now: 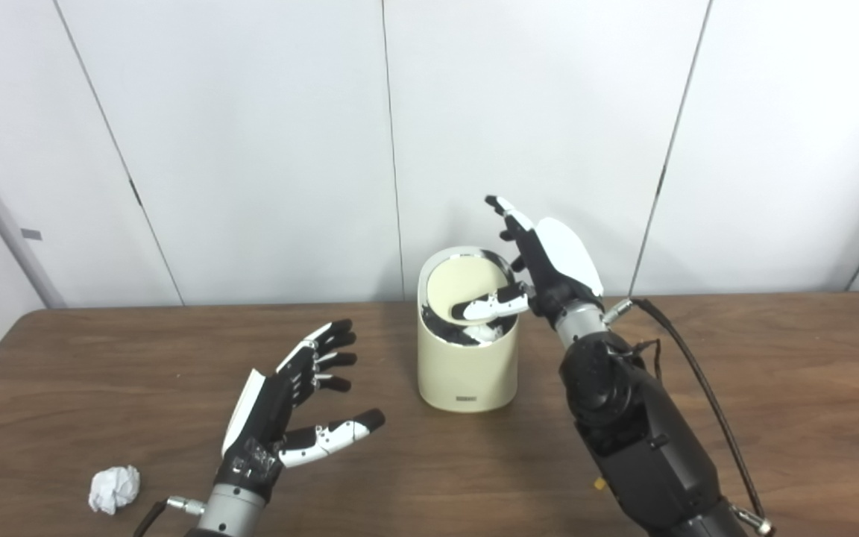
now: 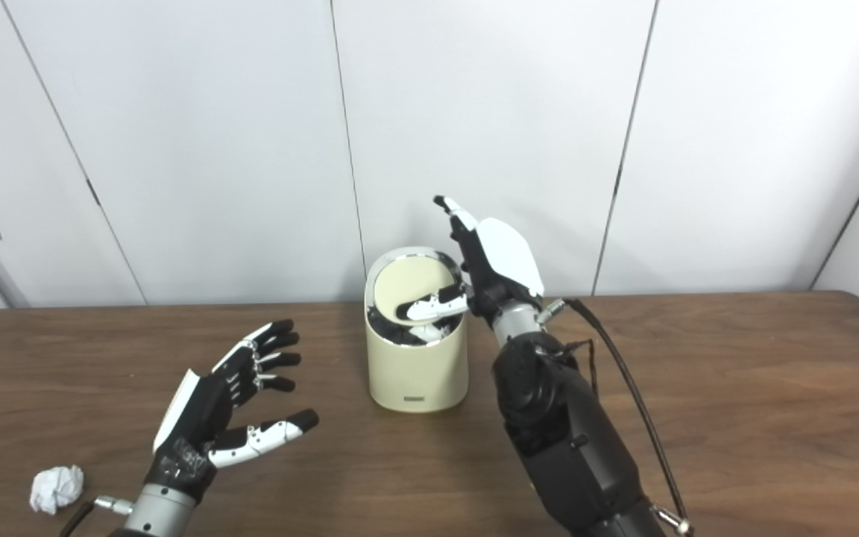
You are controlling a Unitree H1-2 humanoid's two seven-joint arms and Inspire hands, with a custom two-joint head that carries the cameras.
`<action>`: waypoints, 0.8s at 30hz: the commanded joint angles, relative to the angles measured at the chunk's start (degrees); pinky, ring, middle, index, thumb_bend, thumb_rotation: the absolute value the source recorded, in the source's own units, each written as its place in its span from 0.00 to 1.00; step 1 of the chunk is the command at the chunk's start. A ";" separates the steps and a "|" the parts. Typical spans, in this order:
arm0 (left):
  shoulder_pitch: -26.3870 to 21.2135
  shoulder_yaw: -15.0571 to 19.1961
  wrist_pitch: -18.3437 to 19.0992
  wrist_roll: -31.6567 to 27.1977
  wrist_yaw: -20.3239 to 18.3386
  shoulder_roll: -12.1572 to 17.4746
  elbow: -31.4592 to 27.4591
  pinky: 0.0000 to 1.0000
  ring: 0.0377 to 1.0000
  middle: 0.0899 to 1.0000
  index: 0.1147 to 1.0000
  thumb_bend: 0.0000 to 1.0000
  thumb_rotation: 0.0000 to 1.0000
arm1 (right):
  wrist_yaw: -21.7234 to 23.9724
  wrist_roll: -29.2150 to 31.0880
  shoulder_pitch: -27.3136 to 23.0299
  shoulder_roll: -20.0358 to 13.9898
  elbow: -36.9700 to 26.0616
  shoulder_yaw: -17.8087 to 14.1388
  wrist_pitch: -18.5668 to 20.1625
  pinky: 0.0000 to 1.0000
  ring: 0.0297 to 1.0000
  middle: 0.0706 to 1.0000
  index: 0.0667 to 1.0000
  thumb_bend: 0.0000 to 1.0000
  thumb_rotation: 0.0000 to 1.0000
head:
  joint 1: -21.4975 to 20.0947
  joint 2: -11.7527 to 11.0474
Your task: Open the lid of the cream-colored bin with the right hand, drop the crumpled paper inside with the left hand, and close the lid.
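Note:
The crumpled paper (image 1: 114, 489) is bunched up into a compact, creased ball, so it will stay round when I carry it to the bin.
The cream-colored bin (image 1: 465, 373) stands upright mid-table. Its round lid (image 1: 459, 287) is shut, with a shiny rim at the near side where the white (image 1: 483, 333) thumb is mirrored. My right hand (image 1: 530, 261) is at the bin's right rim with fingers stretched upward and apart, and its thumb (image 1: 489, 304) lies across the shut lid. A crumpled white paper (image 1: 114, 488) rests on the table at the near left. My left hand (image 1: 295, 403) hovers open and empty, palm facing right, between the paper and the bin.
The brown wooden table (image 1: 772, 388) reaches to a white panelled wall behind. A black cable (image 1: 698, 380) runs along my right forearm. The crumpled paper lies close to the table's near left edge.

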 commanded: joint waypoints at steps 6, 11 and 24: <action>-0.95 0.23 -0.53 -0.04 0.58 0.31 -1.92 0.67 0.78 0.84 0.87 0.76 0.18 | 1.03 -1.81 -0.37 -1.31 -0.05 0.30 2.66 0.58 0.77 0.94 0.89 0.75 0.00 | -0.06 0.20; -0.94 0.31 -0.82 -0.49 0.37 0.41 -1.70 0.67 0.78 0.84 0.87 0.76 0.18 | 1.35 -1.97 0.05 -1.41 0.03 0.55 2.96 0.56 0.75 0.95 0.89 0.73 0.00 | -0.16 0.07; -0.99 0.21 -1.05 -0.92 0.25 0.25 -1.28 0.66 0.78 0.84 0.87 0.76 0.18 | -0.70 2.00 0.83 -0.57 -2.34 -2.95 0.02 0.60 0.84 0.97 0.90 0.71 0.27 | -0.20 -0.24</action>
